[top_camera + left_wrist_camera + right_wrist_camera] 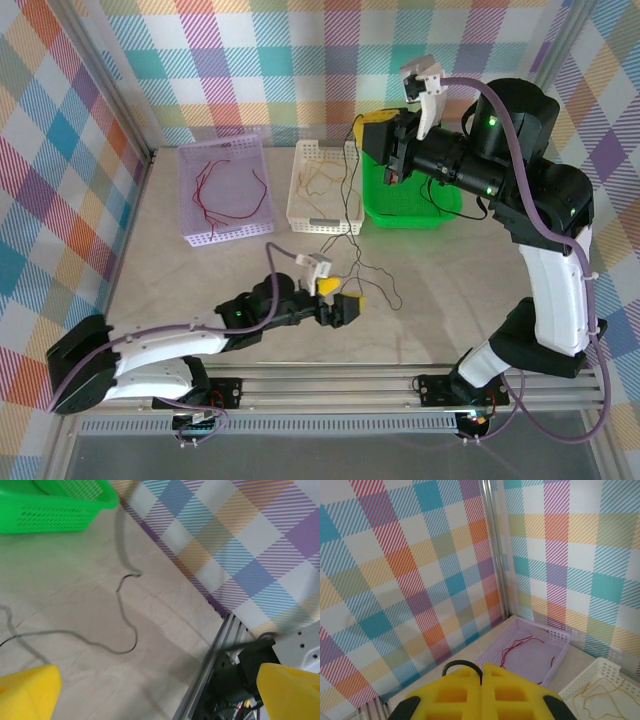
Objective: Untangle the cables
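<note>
I keep reaching with my left gripper's open fingers until they close on the cable, as the black cable's lower curves (396, 293) lie ahead of them, clear of the baskets.
A thin black cable (352, 215) hangs from my right gripper (362, 134), which is raised over the left end of the green basket (410, 212). The yellow pads (460, 690) are shut on it, and a small black loop (456, 664) sticks out at their tips. The cable's lower end lies in loose curves on the table (126, 621). My left gripper (341, 300) hovers low over the table beside those curves, open, with nothing between its yellow fingertips (27, 692). Red cables (228, 190) lie in the lilac basket (192, 238). Yellow cables (322, 180) lie in the white basket (300, 222).
The three baskets stand in a row at the back of the table. The metal frame rail (207, 670) runs along the near edge, close to my left gripper. Checked walls enclose the back and both sides.
</note>
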